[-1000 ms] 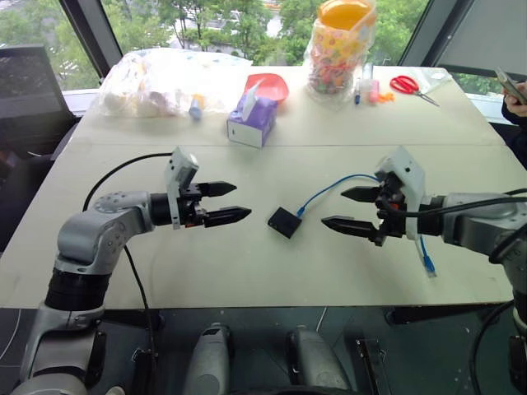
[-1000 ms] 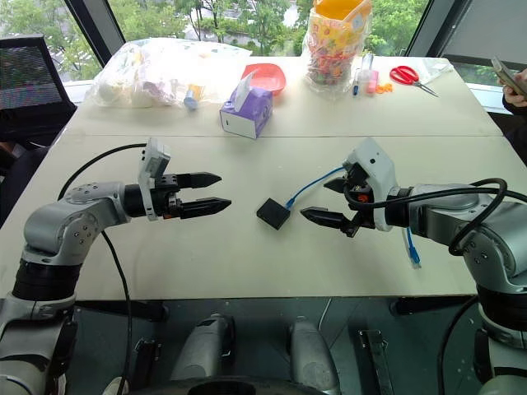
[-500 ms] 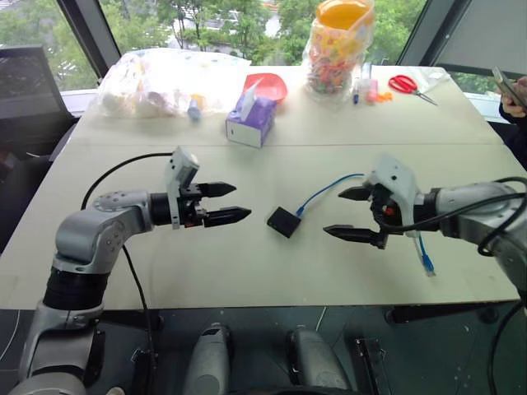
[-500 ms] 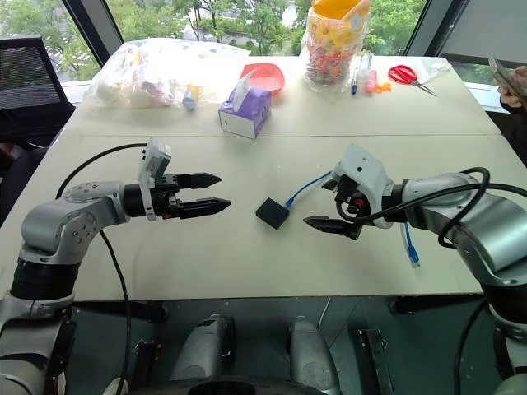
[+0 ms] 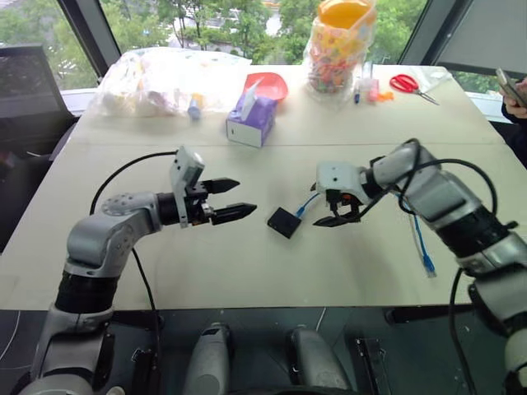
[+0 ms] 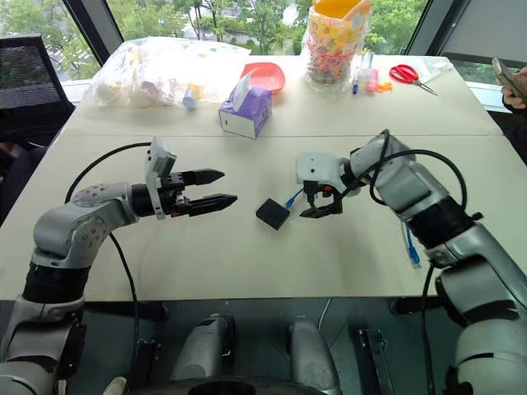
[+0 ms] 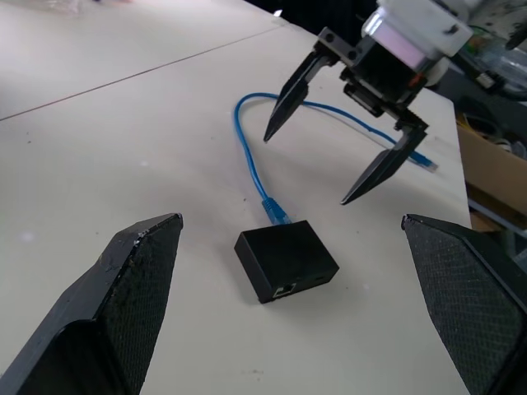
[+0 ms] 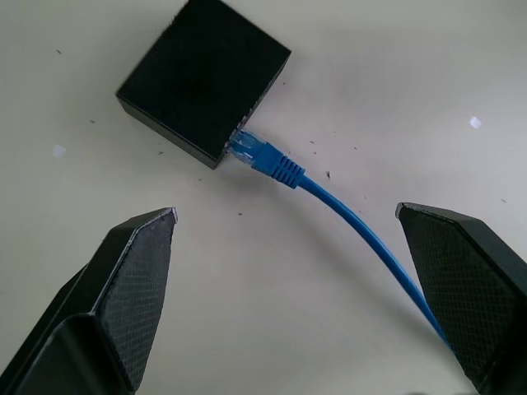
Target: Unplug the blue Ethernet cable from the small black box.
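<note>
My gripper will bring up the small black box (image 5: pixel 284 222) together with the blue Ethernet cable when it lifts, because the plug (image 5: pixel 301 211) is seated in the port.
The small black box (image 5: pixel 284 222) lies flat on the pale table, between my two grippers. The blue Ethernet cable (image 8: pixel 329 197) is plugged into the box's side, and its plug (image 8: pixel 262 156) is still seated in the port. From there the cable curves away to the right, and its free end (image 5: pixel 426 263) rests on the table. My right gripper (image 5: pixel 328 210) points down over the cable just right of the box, open, its fingers (image 8: pixel 136 271) straddling the cable without touching it. To the left of the box my left gripper (image 5: pixel 245 197) is held level, open and empty, aimed at it.
At the back stand a purple tissue box (image 5: pixel 251 119), a red bowl (image 5: pixel 268 85), a filled plastic bag (image 5: pixel 165 78) and a jar of colourful bits (image 5: pixel 340 49). Red scissors (image 5: pixel 412 85) lie at the far right. A person's hand with a phone (image 5: pixel 515 86) shows at the right edge.
My right gripper has swung left toward the box, rolled and tipped downward, and now hangs over the cable by the plug. The left gripper has stayed in place, still open.
</note>
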Tool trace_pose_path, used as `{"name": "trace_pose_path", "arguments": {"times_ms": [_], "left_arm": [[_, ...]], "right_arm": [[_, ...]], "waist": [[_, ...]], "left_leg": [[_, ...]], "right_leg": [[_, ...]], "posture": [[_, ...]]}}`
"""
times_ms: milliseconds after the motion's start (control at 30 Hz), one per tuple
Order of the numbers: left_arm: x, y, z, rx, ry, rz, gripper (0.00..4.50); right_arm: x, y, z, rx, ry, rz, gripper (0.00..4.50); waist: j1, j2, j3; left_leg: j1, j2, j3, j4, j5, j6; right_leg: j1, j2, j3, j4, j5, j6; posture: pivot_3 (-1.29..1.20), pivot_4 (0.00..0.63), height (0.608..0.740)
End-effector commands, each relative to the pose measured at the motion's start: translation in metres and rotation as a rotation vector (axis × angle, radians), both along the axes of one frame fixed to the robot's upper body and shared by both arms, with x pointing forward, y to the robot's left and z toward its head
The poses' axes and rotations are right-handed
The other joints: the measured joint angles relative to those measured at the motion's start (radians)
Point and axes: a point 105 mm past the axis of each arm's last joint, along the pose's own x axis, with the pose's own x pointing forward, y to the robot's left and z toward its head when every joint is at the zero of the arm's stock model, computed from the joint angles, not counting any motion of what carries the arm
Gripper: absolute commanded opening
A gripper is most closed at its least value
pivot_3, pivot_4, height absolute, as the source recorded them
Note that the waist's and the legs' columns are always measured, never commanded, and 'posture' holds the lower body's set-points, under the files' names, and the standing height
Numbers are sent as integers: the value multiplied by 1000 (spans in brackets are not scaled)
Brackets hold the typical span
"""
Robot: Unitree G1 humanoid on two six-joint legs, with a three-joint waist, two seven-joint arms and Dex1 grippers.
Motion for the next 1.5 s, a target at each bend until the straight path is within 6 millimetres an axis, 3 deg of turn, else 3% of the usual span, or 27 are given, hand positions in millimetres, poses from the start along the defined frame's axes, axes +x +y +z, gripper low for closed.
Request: {"name": "trace_pose_path", "arguments": {"times_ms": [33,267,533,633,800,833,867,1000,1133,1267,1367,1500], "left_arm": [[-8,3,11,-19,-67,29,4435],[-14,5,11,-17,-92,72,4435],[-14,12,7,-10,-100,119,4435],[-14,12,6,-12,-102,123,4500],[-14,12,6,-13,-102,127,4500],[-13,12,5,-13,-103,128,4500],[-13,12,5,-12,-103,128,4500],[-13,9,4,-14,-97,116,4500],[-10,2,8,-37,-90,88,4500],[2,-10,20,-50,-81,36,4500],[7,-17,26,-61,-76,-5,4500],[13,-27,31,-65,-71,-66,4500]], "right_arm": [[17,15,9,-87,-49,109,4500],[31,22,-2,-244,-72,234,4500],[20,43,-15,-356,-30,423,4500],[14,46,-20,-363,-12,460,3625],[8,45,-26,-368,5,477,1119],[6,45,-27,-365,3,477,411],[6,45,-27,-362,-9,479,54],[14,55,-13,-280,-157,446,54],[22,73,19,11,-334,313,54],[30,52,52,180,-673,124,54],[24,46,61,296,-746,3,54],[18,39,75,315,-974,-84,54]], "waist": [[-8,1,0],[3,1,0],[-5,1,0],[-5,1,0],[-12,0,0],[-14,0,0],[-17,0,0],[-31,0,0],[-30,1,1],[-9,1,0],[1,1,0],[-3,1,0]], "left_leg": [[0,0,0,0,0,0],[1,0,-1,1,0,0],[2,0,-1,0,0,0],[2,0,-1,1,0,0],[5,0,-1,1,0,0],[6,1,-1,1,0,0],[8,1,-1,0,0,0],[10,1,-1,0,0,-1],[10,1,0,0,0,-1],[8,0,-1,0,0,-1],[5,-1,0,1,0,-1],[3,-1,0,1,0,-1]], "right_leg": [[0,0,0,0,0,0],[0,0,-1,3,0,0],[1,0,-1,5,0,0],[2,0,-1,5,0,0],[3,0,-1,5,0,0],[4,0,-1,5,0,0],[6,1,-1,5,0,0],[8,1,-1,5,0,0],[7,0,0,6,0,0],[6,0,0,5,0,0],[5,-1,0,4,0,0],[2,0,0,4,0,0]], "posture": [[0,150,735],[0,150,735],[0,150,735],[0,150,735],[0,150,735],[0,150,735],[0,150,735],[0,150,735],[0,150,735],[0,150,735],[0,150,735],[0,150,735]]}}
